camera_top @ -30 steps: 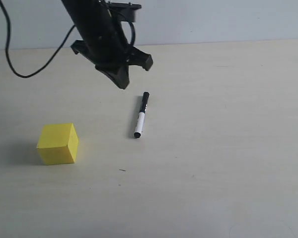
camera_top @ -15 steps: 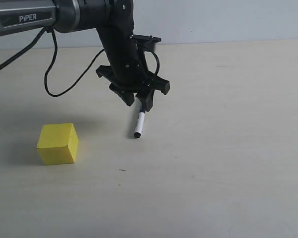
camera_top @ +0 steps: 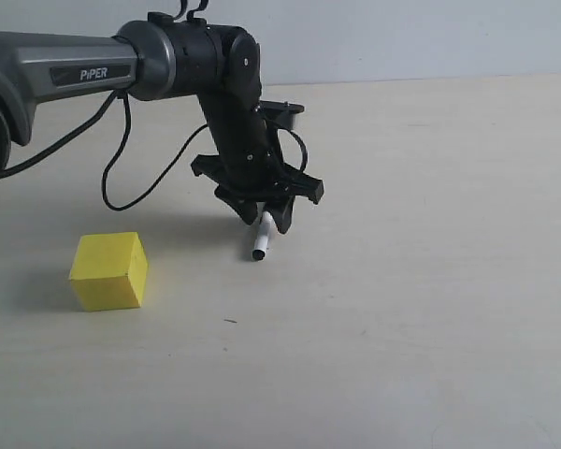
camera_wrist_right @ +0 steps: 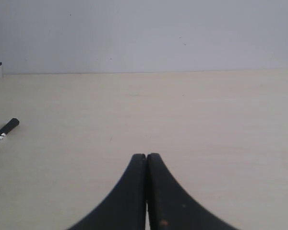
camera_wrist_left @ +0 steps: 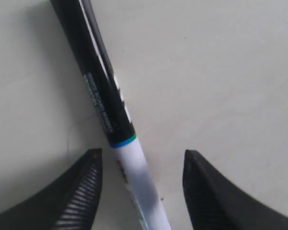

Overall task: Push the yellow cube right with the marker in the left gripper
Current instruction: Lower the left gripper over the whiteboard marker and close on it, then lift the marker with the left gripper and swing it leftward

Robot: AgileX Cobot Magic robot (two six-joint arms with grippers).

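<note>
The marker (camera_top: pixel 263 238) lies slanted (camera_wrist_left: pixel 134 162) between the robot's open ribbed fingers, so I expect it to swivel straight between them when the left gripper closes.
The yellow cube (camera_top: pixel 109 271) sits on the table at the left, well apart from the arm. The marker (camera_top: pixel 261 241) lies flat on the table near the middle, its white end toward the front and its black end hidden under the gripper. My left gripper (camera_top: pixel 265 221) is down over it and open. In the left wrist view the marker (camera_wrist_left: pixel 110 110) runs between the two ribbed fingers (camera_wrist_left: pixel 81 191), with a gap on each side. My right gripper (camera_wrist_right: pixel 147 157) is shut with nothing in it and hangs above bare table; the exterior view does not show it.
The pale table (camera_top: pixel 430 281) stretches right and forward of the marker. A black cable (camera_top: pixel 140 192) loops from the left arm down toward the table behind the cube. A grey wall (camera_top: pixel 430 37) closes off the back edge.
The left arm has come down from above and behind the marker until its open jaws straddle the marker's middle, where black meets white. Marker and cube have stayed where they were.
</note>
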